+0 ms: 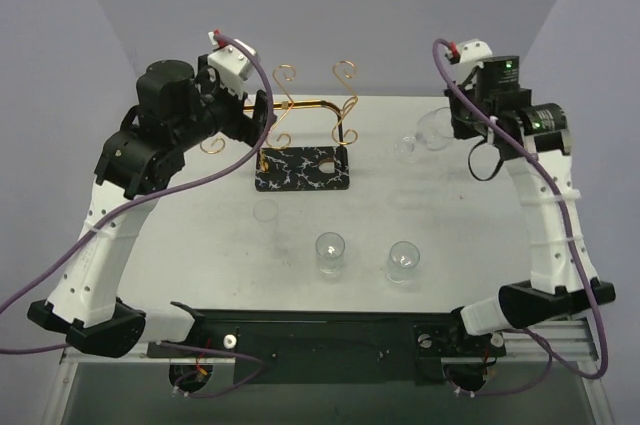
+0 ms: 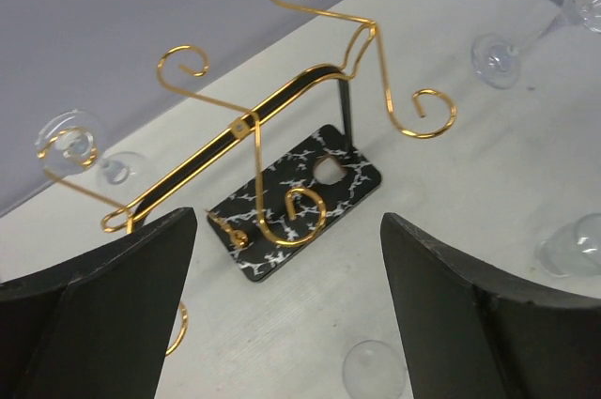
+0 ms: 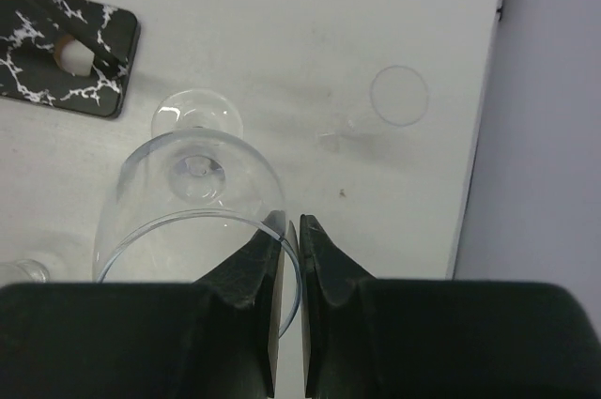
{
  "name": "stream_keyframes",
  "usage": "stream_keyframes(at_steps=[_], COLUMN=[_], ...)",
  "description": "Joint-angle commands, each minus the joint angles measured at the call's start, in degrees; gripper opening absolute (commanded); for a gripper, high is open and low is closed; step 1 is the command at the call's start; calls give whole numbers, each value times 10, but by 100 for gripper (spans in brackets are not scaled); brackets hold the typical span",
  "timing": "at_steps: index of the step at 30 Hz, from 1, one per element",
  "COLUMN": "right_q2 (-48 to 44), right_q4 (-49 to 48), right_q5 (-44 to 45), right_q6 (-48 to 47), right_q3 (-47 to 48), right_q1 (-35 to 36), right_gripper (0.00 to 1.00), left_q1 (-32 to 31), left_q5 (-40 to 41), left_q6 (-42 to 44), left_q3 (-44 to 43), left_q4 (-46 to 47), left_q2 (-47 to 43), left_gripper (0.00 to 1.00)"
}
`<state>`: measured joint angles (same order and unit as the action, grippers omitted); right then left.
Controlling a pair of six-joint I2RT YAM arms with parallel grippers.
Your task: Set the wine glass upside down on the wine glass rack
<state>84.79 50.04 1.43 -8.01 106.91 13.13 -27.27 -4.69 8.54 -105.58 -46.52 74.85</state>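
Observation:
The wine glass's rim (image 1: 447, 123) is in my right gripper and its foot sticks out free, so my left gripper should keep going toward that foot and close there.
The wine glass (image 3: 192, 188) is clear, and my right gripper (image 3: 291, 225) is shut on its rim. It hangs above the table at the back right (image 1: 425, 135), its foot (image 3: 197, 115) pointing away from the gripper. The wine glass rack (image 1: 300, 105) is gold wire on a black white-veined base (image 1: 303, 169) at the back centre. My left gripper (image 1: 262, 117) is open and empty, above the rack's left part. In the left wrist view the rack (image 2: 282, 103) stands between and beyond my open fingers (image 2: 113, 305). Another clear glass (image 2: 73, 141) shows at the rack's left end loop; whether it hangs there is unclear.
Two clear glasses (image 1: 330, 253) (image 1: 404, 261) stand at the near centre of the table. A faint one (image 1: 265, 210) is near the base's front left. A further clear glass (image 3: 394, 97) stands on the table near the right edge (image 3: 479, 136).

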Motion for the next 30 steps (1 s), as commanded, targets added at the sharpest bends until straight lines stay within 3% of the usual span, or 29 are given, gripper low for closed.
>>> stream_keyframes(at_steps=[1, 9, 14, 22, 28, 30], right_q2=[-78, -166, -191, -219, -223, -225], right_q4=[46, 28, 20, 14, 13, 12], right_q5=[15, -99, -143, -169, -172, -175], right_q6=[-7, -26, -18, -11, -9, -8], right_q3=[61, 108, 115, 91, 83, 80], right_q1=[15, 22, 22, 22, 20, 19], right_gripper=[0, 0, 0, 0, 0, 0], left_q1=[-29, -99, -123, -192, -205, -209], left_q5=[-97, -132, -200, -215, -238, -235], left_q6=[-82, -134, -189, -193, -201, -202], left_q3=[-42, -68, -105, -126, -149, -155], left_q4=[33, 68, 73, 78, 79, 78], left_q2=[30, 107, 172, 227, 253, 260], left_gripper=[91, 91, 91, 91, 90, 86])
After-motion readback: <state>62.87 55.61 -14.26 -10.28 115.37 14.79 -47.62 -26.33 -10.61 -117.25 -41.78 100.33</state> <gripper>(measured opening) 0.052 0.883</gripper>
